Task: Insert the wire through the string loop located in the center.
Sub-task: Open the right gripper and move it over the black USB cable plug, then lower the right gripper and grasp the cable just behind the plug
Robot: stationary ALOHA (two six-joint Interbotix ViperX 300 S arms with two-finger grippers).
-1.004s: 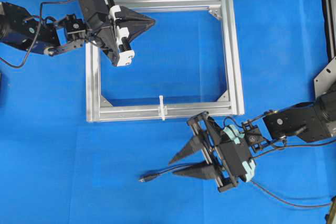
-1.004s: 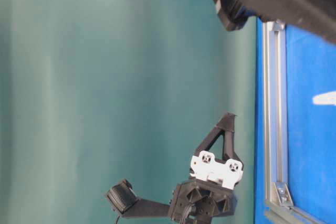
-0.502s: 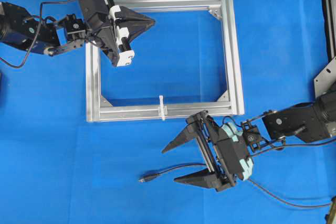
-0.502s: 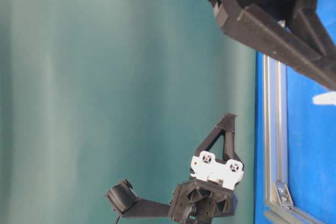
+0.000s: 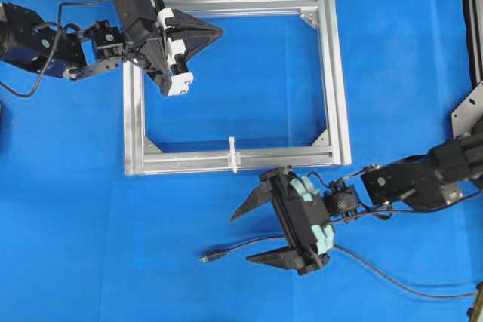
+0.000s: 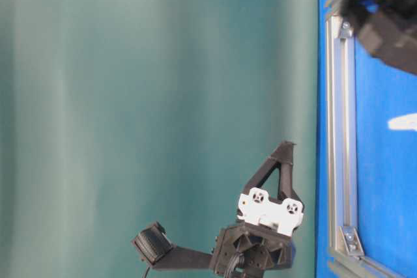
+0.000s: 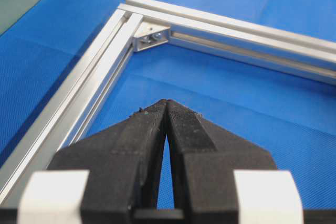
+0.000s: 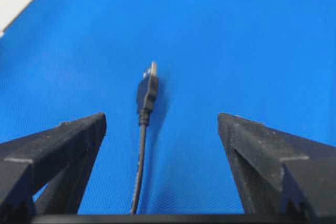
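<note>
My right gripper will lift the wire, and the wire's plug (image 5: 216, 255) will keep pointing straight out, because only a short piece of cable (image 5: 237, 246) sticks out past this gripper.
The wire (image 5: 241, 245) lies on the blue mat in front of the frame, its plug (image 5: 210, 256) pointing left. My right gripper (image 5: 243, 238) is open wide above it, one finger on each side of the cable. In the right wrist view the wire (image 8: 140, 156) runs between the fingers, nearer the left one, and the plug (image 8: 148, 90) lies just beyond my right gripper (image 8: 161, 119). The string loop (image 5: 233, 154) stands white and upright on the frame's near bar. My left gripper (image 5: 219, 32) is shut on nothing over the frame's far left corner, also seen as the left gripper (image 7: 166, 103).
The aluminium frame (image 5: 333, 73) lies flat on the mat, with a corner bracket (image 7: 152, 36) ahead of the left gripper. The wire's far end trails off to the lower right (image 5: 423, 292). A metal bracket (image 5: 469, 111) stands at the right edge.
My right gripper has opened wide and shifted left, so its fingers now straddle the wire. The left arm has not moved.
</note>
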